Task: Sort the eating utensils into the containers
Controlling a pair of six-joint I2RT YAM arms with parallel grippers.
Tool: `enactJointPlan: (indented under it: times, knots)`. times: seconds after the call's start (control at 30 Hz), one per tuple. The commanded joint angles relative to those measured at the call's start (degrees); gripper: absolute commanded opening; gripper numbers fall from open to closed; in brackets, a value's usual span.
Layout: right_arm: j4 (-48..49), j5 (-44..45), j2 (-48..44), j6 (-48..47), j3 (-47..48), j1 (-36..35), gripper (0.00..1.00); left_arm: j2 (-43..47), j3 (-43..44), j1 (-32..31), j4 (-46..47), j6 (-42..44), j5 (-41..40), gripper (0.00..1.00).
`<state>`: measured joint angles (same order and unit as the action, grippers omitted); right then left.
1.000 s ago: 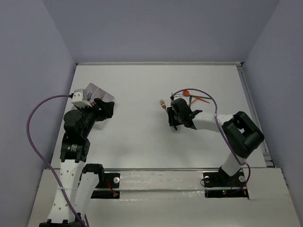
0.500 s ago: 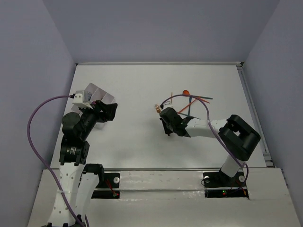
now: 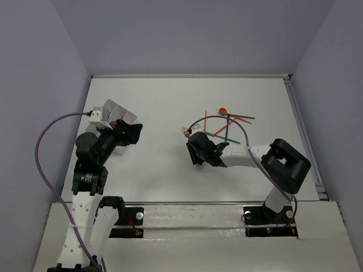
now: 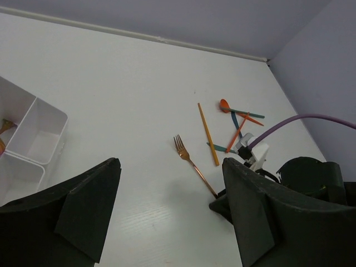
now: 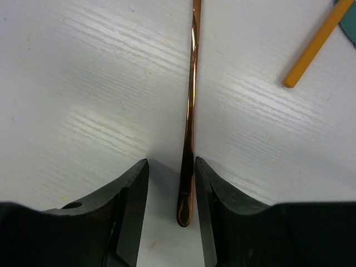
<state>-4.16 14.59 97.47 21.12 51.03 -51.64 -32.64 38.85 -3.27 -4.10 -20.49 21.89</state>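
Note:
The white divided tray (image 3: 117, 111) is far from my right gripper at the copper fork's handle, so I should hand the fork's tine end (image 4: 181, 147) over to my left gripper.
A copper fork (image 3: 184, 131) lies flat on the white table, tines pointing away from the right arm. My right gripper (image 3: 194, 147) is low over its handle end; in the right wrist view (image 5: 171, 178) the handle (image 5: 191, 111) sits between the jaws, close to the right finger, with a gap on the left. My left gripper (image 3: 131, 133) is open and empty, hovering beside the white divided tray (image 3: 116, 110). The left wrist view shows the fork (image 4: 192, 161) and the tray (image 4: 39, 119), with a copper piece in a left compartment.
A loose pile lies behind the right gripper: an orange stick (image 3: 205, 120), an orange-red spoon (image 3: 223, 111) and teal pieces (image 3: 227, 127). The stick's end shows in the right wrist view (image 5: 317, 41). A purple cable arcs over the pile.
My right gripper and the copper fork have moved left and slightly nearer, away from the pile. My left gripper has barely moved.

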Motion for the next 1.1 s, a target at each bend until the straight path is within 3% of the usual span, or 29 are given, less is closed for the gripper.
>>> enactJointPlan:
  times: [0.0, 0.27, 0.47, 0.6, 0.87, 0.97, 1.07]
  knots:
    - [-2.6, -0.9, 4.9, -2.1, 4.1, -0.7, 0.47, -0.1, -0.7, -0.1, 3.1, -0.3, 1.2, 0.85]
    - [-1.9, -2.5, 10.1, -3.5, 10.3, 2.5, 0.42, -0.2, -0.7, -0.1, 3.0, -0.2, 1.1, 0.85]
    - [-1.0, -2.7, 12.1, -4.3, 11.8, 3.6, 0.27, -0.8, -0.8, -0.1, 2.4, -0.5, 0.5, 0.85]
    - [-1.1, -2.4, 13.0, -4.6, 12.7, 4.1, 0.07, -1.5, -1.0, -0.1, 2.3, -1.0, 1.2, 0.85]
    - [3.5, -5.9, 0.5, -7.4, 7.3, 4.1, 0.07, -6.8, -1.5, -0.6, 1.6, -4.1, 4.5, 0.8]
    - [5.2, -9.7, -2.9, -7.9, 6.3, 3.5, 0.07, -8.8, -2.6, -2.6, 3.3, -6.3, 7.1, 0.77]
    - [5.1, -11.0, -5.9, -8.2, 6.2, 2.2, 0.07, -10.4, -4.0, -8.6, 6.1, -8.9, 4.2, 0.75]
